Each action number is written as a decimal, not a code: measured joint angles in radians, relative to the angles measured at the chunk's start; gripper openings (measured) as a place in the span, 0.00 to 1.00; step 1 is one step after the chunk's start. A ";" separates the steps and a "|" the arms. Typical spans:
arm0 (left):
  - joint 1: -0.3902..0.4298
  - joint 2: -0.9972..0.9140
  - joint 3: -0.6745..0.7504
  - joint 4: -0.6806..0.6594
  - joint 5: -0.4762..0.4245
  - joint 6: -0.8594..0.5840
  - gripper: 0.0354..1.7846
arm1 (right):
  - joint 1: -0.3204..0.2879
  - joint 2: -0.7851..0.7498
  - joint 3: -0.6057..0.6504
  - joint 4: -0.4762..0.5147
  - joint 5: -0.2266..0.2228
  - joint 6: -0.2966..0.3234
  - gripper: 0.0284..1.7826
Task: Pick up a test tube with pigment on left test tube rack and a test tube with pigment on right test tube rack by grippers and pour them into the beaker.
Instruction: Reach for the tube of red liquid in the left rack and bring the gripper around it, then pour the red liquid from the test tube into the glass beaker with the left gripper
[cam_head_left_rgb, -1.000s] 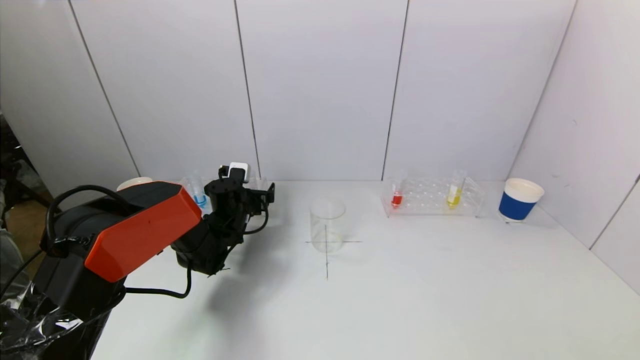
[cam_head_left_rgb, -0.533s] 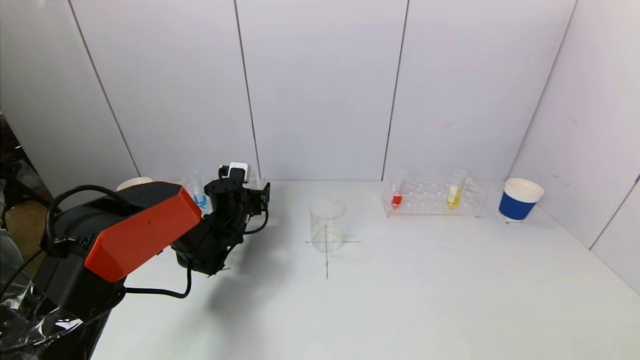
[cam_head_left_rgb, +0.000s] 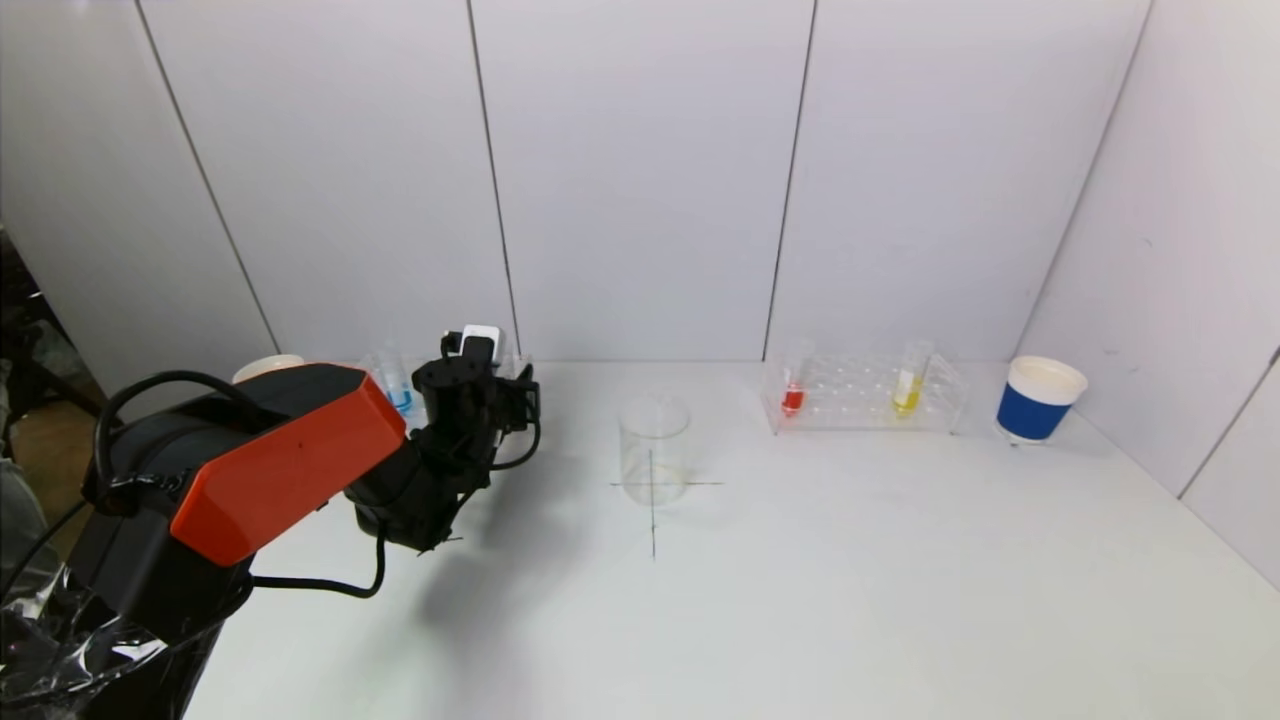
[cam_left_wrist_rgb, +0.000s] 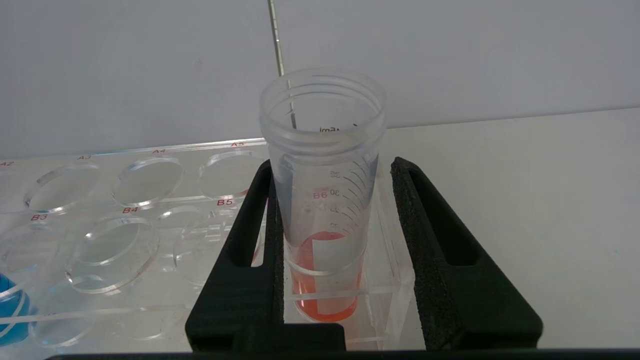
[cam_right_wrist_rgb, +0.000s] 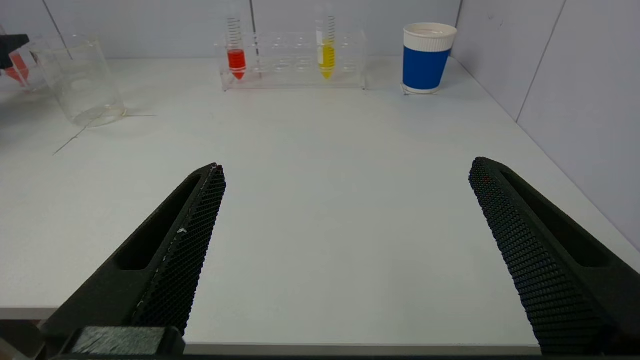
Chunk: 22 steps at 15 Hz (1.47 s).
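The open tube (cam_left_wrist_rgb: 324, 174) has red pigment only (cam_left_wrist_rgb: 327, 279) near its bottom, so the pigment will form just a shallow layer in the beaker when I pour it.
My left gripper (cam_head_left_rgb: 515, 385) is at the right end of the left rack (cam_left_wrist_rgb: 125, 185). It is open, with its jaws on either side of an upright tube of red pigment (cam_left_wrist_rgb: 325, 150) in slot B6. One finger (cam_left_wrist_rgb: 260, 210) touches the tube; the other stands a little apart. A tube of blue pigment (cam_head_left_rgb: 400, 395) stands further left in that rack. The clear beaker (cam_head_left_rgb: 655, 450) sits mid-table on a pencilled cross. The right rack (cam_head_left_rgb: 860, 395) holds a red tube (cam_head_left_rgb: 794, 395) and a yellow tube (cam_head_left_rgb: 908, 390). My right gripper (cam_right_wrist_rgb: 345, 167) is wide open and empty, raised above the table by its near edge.
A blue and white paper cup (cam_head_left_rgb: 1038, 400) stands right of the right rack near the side wall. A white cup (cam_head_left_rgb: 265, 365) shows behind my left arm. White wall panels close the back and right side.
The left gripper's jaws have narrowed around the red tube in the left rack. The right arm, beaker and right rack have not moved.
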 joint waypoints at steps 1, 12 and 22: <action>0.000 0.000 0.000 0.000 0.000 0.000 0.38 | 0.000 0.000 0.000 0.000 0.000 0.000 0.99; 0.001 -0.004 0.000 -0.004 0.000 -0.001 0.38 | 0.000 0.000 0.000 0.000 0.001 0.000 0.99; 0.001 -0.032 0.009 -0.001 0.010 0.000 0.39 | 0.000 0.000 0.000 0.000 0.001 0.000 0.99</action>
